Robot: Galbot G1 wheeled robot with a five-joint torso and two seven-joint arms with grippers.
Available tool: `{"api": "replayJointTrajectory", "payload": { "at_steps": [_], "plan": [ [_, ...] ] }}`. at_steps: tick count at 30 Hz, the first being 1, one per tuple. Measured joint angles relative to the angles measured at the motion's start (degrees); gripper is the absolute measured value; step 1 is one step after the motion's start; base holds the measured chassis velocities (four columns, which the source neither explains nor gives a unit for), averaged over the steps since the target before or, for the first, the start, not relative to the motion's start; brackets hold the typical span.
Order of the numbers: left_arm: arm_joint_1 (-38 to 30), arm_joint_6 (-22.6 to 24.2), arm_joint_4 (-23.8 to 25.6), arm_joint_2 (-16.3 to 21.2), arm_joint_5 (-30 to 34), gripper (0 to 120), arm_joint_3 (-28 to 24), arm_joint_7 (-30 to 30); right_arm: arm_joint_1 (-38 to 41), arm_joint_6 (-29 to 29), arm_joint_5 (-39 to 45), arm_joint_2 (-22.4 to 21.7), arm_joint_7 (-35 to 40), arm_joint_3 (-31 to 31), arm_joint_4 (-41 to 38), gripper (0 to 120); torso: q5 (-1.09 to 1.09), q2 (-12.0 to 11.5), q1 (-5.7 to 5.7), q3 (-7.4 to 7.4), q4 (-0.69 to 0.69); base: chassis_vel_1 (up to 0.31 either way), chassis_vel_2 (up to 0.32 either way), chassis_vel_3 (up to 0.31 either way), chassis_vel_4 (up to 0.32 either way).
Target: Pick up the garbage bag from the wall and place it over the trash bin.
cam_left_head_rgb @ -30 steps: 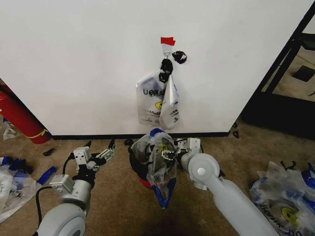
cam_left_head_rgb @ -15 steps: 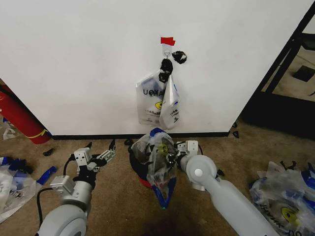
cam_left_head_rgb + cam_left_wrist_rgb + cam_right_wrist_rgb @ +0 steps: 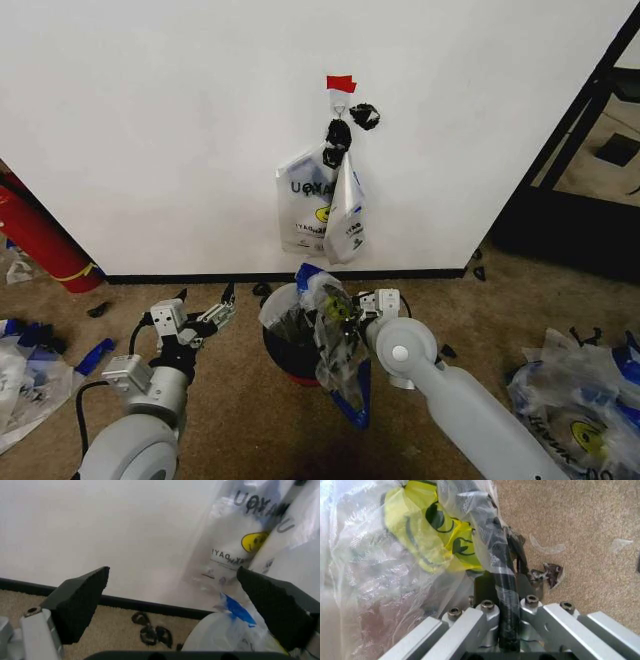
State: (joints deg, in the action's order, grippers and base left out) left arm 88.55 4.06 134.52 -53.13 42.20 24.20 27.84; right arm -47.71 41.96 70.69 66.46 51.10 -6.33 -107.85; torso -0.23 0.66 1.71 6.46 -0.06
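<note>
The garbage bag (image 3: 328, 302) will spread over the trash bin's opening when the robot pulls the bag's clear side to the left, because loose folds (image 3: 342, 345) are bunched up at the trash bin's rim.
The garbage bag (image 3: 328, 335), see-through with blue handles and a yellow logo, lies crumpled over the right side of the trash bin (image 3: 288, 345), a small black bin with a red bottom band on the carpet below the wall (image 3: 150, 120). My right gripper (image 3: 348, 312) is shut on the garbage bag (image 3: 425, 543) at the bin's right rim; in the right wrist view a dark rim wrapped in plastic runs between its fingers (image 3: 532, 609). A blue handle hangs down the bin's front right. My left gripper (image 3: 200, 312) hovers open left of the bin, its pads (image 3: 80, 594) wide apart.
Other printed bags (image 3: 320, 205) and black knotted lumps (image 3: 340, 130) hang from a hook under red tape (image 3: 340, 83). A red cylinder (image 3: 35, 240) leans at the left. Bag piles lie at the left (image 3: 25, 375) and right (image 3: 580, 405). A black frame (image 3: 580, 110) stands at the right.
The bag has shifted right and lower on the bin, uncovering the bin's dark inside on the left; its blue handle hangs farther right. The right gripper moved slightly with it. The left arm is still.
</note>
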Motion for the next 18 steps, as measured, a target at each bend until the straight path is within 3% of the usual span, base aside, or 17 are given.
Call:
{"api": "replayJointTrajectory", "payload": {
  "at_steps": [10,14,16,18],
  "plan": [
    [-4.5,3.8,2.8,4.2,3.8,100,-5.1,1.5,-6.5,-4.3,-7.8,1.2,-8.2,5.6,-5.0,0,0.00,0.0,0.00,0.00,0.00,0.000,0.000,0.000,0.000],
    [-16.1,8.2,5.1,11.2,13.8,100,-13.9,4.4,-11.0,-7.6,-14.9,2.1,-12.3,9.2,-7.4,0,0.00,0.0,0.00,0.00,-0.03,0.000,0.000,0.000,0.000],
    [-18.6,8.8,5.6,12.5,15.7,100,-15.9,4.9,-11.6,-8.0,-16.4,2.2,-12.9,9.6,-7.5,0,0.00,0.0,0.00,0.00,-0.01,0.000,0.000,0.000,0.000],
    [-26.5,10.3,6.7,15.7,21.9,99,-21.5,6.1,-13.3,-8.8,-20.5,2.8,-14.4,10.5,-7.8,0,-0.01,0.0,0.00,0.00,-0.02,0.000,0.000,0.000,0.000]
  ]
}}
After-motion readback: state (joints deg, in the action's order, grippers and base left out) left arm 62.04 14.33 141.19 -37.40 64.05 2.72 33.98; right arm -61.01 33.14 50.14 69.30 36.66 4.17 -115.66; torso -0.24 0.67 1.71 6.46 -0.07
